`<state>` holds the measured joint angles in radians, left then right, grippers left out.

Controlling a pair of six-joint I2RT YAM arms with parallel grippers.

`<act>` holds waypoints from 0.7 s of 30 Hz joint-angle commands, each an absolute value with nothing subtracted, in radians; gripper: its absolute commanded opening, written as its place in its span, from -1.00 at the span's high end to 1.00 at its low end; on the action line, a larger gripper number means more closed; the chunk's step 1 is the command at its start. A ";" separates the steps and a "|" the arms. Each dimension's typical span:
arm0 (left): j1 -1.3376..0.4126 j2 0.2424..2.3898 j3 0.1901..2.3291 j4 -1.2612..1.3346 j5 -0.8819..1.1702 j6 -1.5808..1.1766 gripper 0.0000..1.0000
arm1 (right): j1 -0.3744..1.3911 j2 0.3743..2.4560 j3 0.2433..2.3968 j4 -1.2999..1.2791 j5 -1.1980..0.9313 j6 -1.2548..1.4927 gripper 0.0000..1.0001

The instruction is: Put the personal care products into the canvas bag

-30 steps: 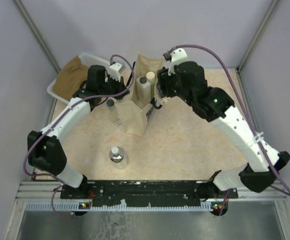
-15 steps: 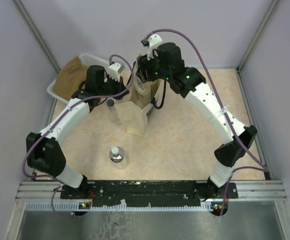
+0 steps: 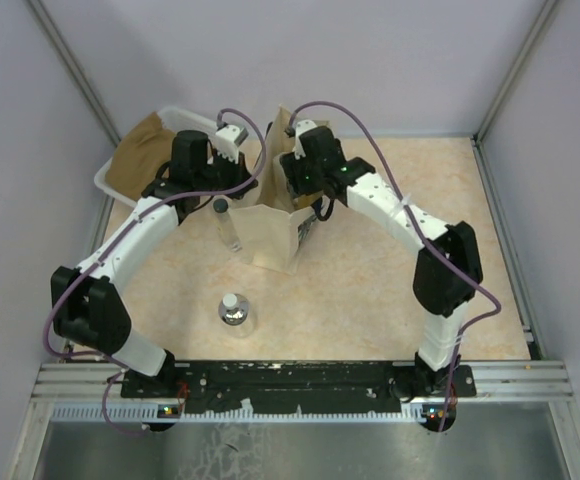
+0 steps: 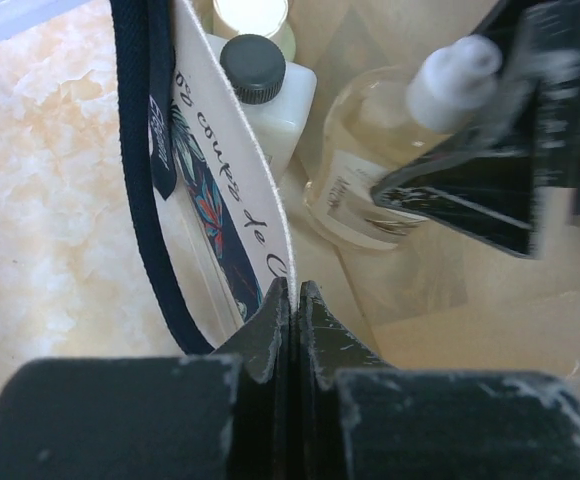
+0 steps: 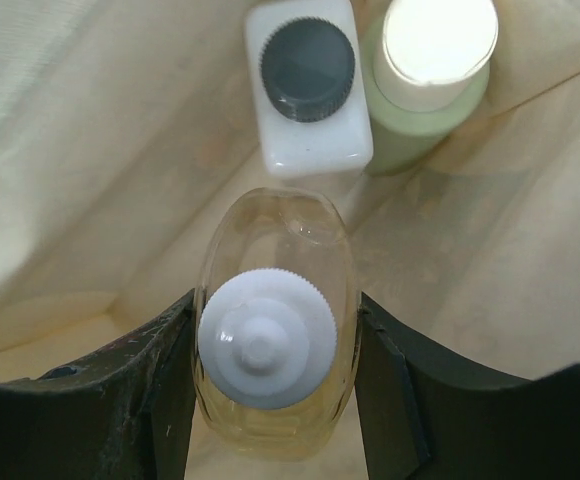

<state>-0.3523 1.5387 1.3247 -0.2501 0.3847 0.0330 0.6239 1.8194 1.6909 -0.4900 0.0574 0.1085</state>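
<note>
I keep lowering the amber bottle (image 4: 358,200) with my right gripper, as it hangs cap up over the open part of the bag's bottom beside the olive-green bottle, until it stands there.
The canvas bag (image 3: 268,238) stands upright at the middle back. My left gripper (image 3: 253,186) is shut on its left rim (image 4: 262,232), beside the black handle. My right gripper (image 3: 295,185) reaches into the bag's mouth, shut on the amber bottle (image 5: 275,340) with the white cap, which is down inside. The square whitish bottle (image 5: 308,85) and the olive-green bottle (image 5: 430,70) stand inside against the far wall. The slim clear bottle (image 3: 228,225) stands just left of the bag. The silvery round bottle (image 3: 234,310) stands nearer the front.
A white plastic tub (image 3: 105,180) with brown cloth (image 3: 140,150) sits at the back left, behind my left arm. Grey walls close in the back and both sides of the table.
My right arm has swung left from beside the bag to above it and come down into its mouth with the amber bottle. My left gripper has stayed on the rim.
</note>
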 commanded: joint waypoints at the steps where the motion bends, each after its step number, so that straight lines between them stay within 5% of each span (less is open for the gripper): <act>1: -0.346 1.516 1.322 -0.268 0.374 0.034 1.00 | 0.609 1.821 1.730 -0.276 0.114 0.098 1.00; 21: -0.337 1.519 1.321 -0.291 0.315 0.031 1.00 | 0.532 1.991 1.880 -0.364 0.306 -0.052 0.98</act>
<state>-0.3504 1.5387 1.3247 -0.2562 0.3439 0.0326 0.5564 2.0144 1.8019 -0.4419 0.2077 0.0280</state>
